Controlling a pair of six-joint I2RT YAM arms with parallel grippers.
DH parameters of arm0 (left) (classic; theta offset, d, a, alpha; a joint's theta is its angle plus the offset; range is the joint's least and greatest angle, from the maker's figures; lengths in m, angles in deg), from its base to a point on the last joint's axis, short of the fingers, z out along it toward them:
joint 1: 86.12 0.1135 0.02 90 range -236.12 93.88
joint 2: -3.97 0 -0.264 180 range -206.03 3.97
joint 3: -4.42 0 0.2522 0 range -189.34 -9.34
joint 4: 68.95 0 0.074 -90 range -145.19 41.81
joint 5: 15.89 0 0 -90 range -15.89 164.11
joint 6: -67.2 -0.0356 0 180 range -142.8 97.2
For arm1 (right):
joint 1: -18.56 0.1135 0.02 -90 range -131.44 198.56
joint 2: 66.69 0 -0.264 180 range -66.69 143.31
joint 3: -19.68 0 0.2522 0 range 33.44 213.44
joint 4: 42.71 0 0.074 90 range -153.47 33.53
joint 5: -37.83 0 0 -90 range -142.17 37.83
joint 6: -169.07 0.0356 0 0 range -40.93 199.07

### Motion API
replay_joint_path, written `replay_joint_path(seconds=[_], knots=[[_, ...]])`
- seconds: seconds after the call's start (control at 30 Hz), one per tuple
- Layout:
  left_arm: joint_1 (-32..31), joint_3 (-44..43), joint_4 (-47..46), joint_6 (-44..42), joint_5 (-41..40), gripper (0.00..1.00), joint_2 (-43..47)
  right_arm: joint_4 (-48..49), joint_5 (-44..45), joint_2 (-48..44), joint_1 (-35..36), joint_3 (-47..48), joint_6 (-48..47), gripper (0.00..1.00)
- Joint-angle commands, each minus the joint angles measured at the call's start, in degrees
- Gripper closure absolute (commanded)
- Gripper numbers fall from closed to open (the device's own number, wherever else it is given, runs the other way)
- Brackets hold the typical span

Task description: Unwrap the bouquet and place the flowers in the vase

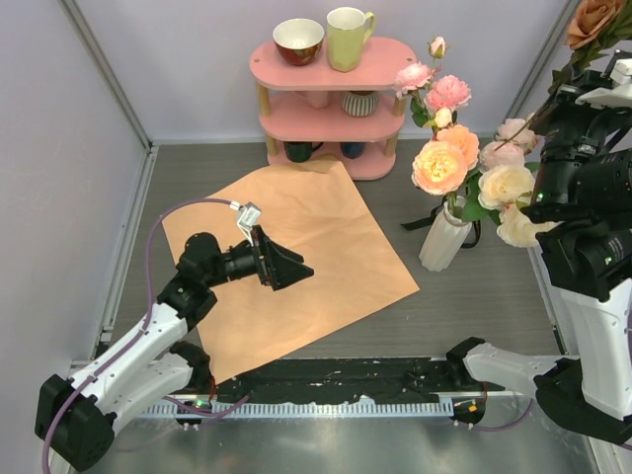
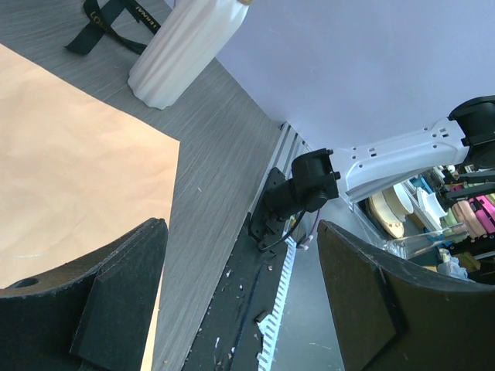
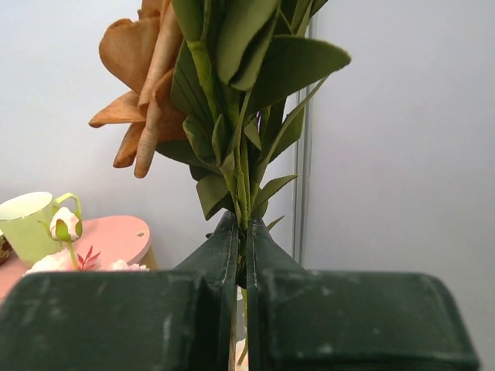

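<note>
The brown rose's stem (image 1: 539, 115) is off to the side of the vase's opening, so next my right gripper swings outward and lets it down between the cream and pink roses (image 1: 505, 164).
The white ribbed vase (image 1: 444, 240) stands right of centre and holds several roses (image 1: 446, 163) in pink, peach and cream. The bouquet's tan-orange paper (image 1: 296, 257) lies unfolded flat on the table. Its black ribbon (image 1: 420, 219) lies beside the vase. My right gripper (image 3: 241, 232) is raised high at the right edge, shut on the green stem of a rusty brown rose (image 1: 592, 20), whose head stands above the fingers (image 3: 220, 255). My left gripper (image 1: 286, 267) hovers open over the paper with nothing between its fingers. The left wrist view shows the vase base (image 2: 182, 50) and the ribbon (image 2: 108, 19).
A pink three-tier shelf (image 1: 331, 99) stands at the back with a red-rimmed bowl (image 1: 298, 41), a pale yellow mug (image 1: 348, 38) and a striped cup (image 1: 359, 103). A black strip (image 1: 336, 380) runs along the near table edge. Walls close in left and right.
</note>
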Motion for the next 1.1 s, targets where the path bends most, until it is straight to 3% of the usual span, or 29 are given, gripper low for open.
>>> replay_joint_path(seconds=[0.0,0.27,0.47,0.77,1.07], knots=[[-0.2,-0.17,-3.27,-0.13,0.85,0.18,-0.09,-2.95,-1.16,-1.56,-0.23,-0.56,3.47,0.99],[-0.28,-0.26,-3.19,-0.05,0.85,0.18,-0.26,-2.94,-3.34,0.54,-0.23,6.63,2.68,0.99],[-0.28,-0.17,-3.19,-0.22,0.59,0.18,0.09,-7.42,-5.9,0.46,-0.14,9.02,7.33,0.99],[-0.55,-0.35,-2.75,-0.13,0.77,0.18,0.09,-11.82,-5.38,-4.9,-0.23,-3.1,11.39,0.99],[-0.64,-0.44,-2.49,-0.22,0.68,0.18,0.09,-9.9,-3.36,-8.59,-0.23,-15.58,12.62,0.99]])
